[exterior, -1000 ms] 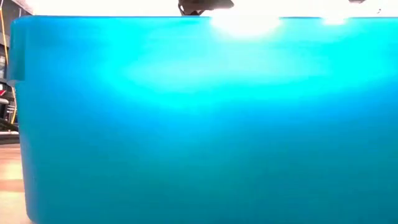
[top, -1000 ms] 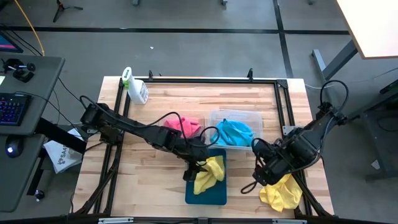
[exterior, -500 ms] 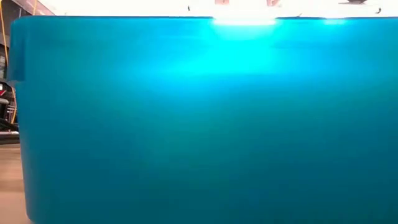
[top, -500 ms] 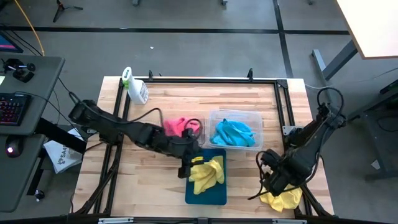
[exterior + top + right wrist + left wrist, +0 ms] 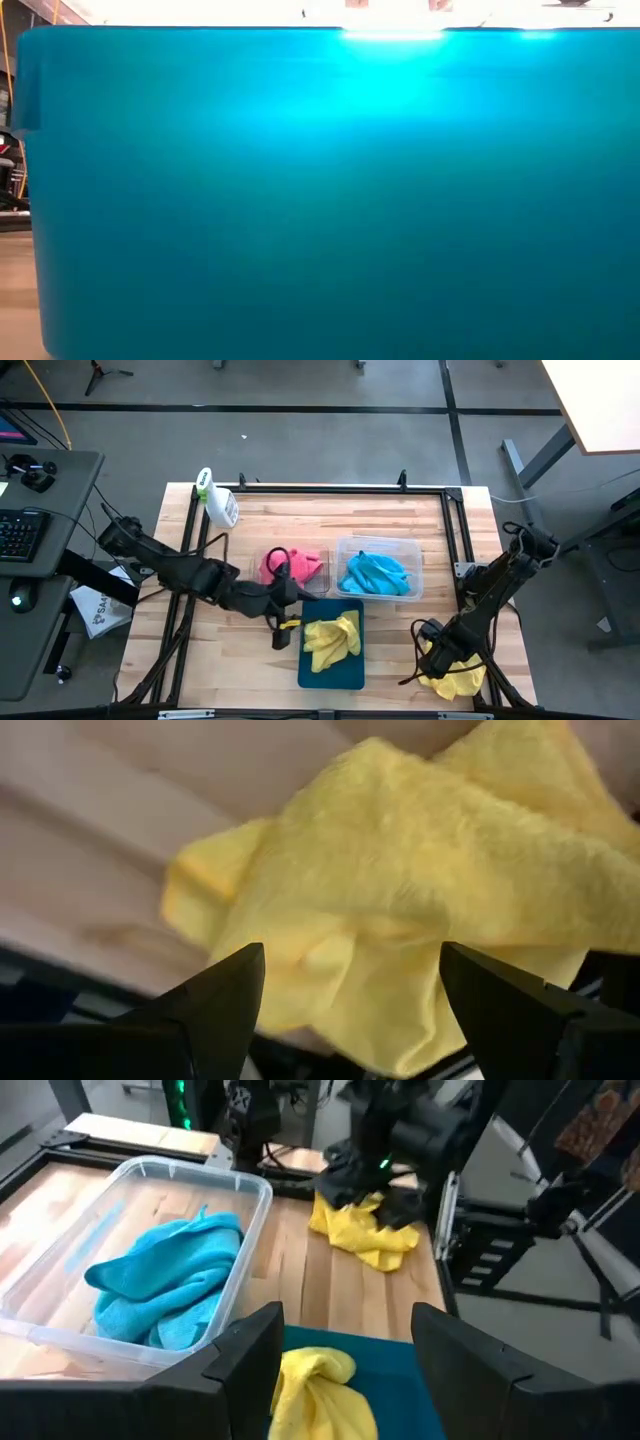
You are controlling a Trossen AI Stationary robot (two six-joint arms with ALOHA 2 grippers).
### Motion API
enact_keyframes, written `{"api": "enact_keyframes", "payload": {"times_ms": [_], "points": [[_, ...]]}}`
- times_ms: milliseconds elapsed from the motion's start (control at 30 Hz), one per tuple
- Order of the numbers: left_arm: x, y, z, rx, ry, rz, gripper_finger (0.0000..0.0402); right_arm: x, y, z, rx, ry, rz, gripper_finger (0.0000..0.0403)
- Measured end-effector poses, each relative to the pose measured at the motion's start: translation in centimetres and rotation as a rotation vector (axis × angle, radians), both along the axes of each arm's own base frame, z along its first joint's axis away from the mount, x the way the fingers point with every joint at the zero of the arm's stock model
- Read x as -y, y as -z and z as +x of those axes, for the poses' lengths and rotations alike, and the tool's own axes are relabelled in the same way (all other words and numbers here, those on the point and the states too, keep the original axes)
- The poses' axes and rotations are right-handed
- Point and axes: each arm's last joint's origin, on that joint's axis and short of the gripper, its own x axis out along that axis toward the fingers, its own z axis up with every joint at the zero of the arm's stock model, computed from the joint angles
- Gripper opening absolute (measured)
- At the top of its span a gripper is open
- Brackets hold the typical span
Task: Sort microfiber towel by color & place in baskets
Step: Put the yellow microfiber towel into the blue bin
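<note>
The second yellow towel point(image 5: 455, 678) is lying in loose folds point(image 5: 360, 940) around its raised middle, so it will rise as a drooping heap when I pick it up.
A yellow towel point(image 5: 331, 636) lies bunched on the dark teal tray point(image 5: 345, 675), and also shows in the left wrist view point(image 5: 315, 1385). My left gripper point(image 5: 281, 630) point(image 5: 348, 1315) is open and empty just left of the tray. A second yellow towel point(image 5: 452, 677) point(image 5: 400, 890) lies at the table's near right corner. My right gripper point(image 5: 438, 657) point(image 5: 350, 952) is open right above it. Blue towels point(image 5: 377, 572) point(image 5: 165, 1285) lie in a clear tub point(image 5: 410, 548). A pink towel point(image 5: 296, 565) lies left of that tub. My right gripper points down at the second yellow towel's raised middle point(image 5: 380, 870), with one finger on either side of it. I cannot tell whether the fingers touch the cloth. The towel lies on the table.
A white spray bottle with a green top point(image 5: 216, 501) stands at the far left corner. The teal tray's wall point(image 5: 320, 200) fills the low view. A black frame rail point(image 5: 320, 488) runs around the table. Bare wood shows at the near left point(image 5: 225, 660).
My left gripper has drawn back from the tray toward the table's left, leaving the yellow towel lying on the tray. My right gripper has moved toward the near right corner and down over the second yellow towel.
</note>
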Motion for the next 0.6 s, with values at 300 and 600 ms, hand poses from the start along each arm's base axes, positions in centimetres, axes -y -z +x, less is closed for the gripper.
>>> {"api": "enact_keyframes", "payload": {"times_ms": [300, 600], "points": [[0.6, -3.0, -3.8, 0.119, -0.088, 0.011, 0.0209, 1.0, 2.9, -1.5, -0.052, 0.047, -0.048, 0.0298], [0.3, -6.4, -9.0, 0.27, -0.236, 0.032, 0.0209, 0.8, 5.2, -2.4, -0.011, 0.115, 0.016, 0.0298]]}}
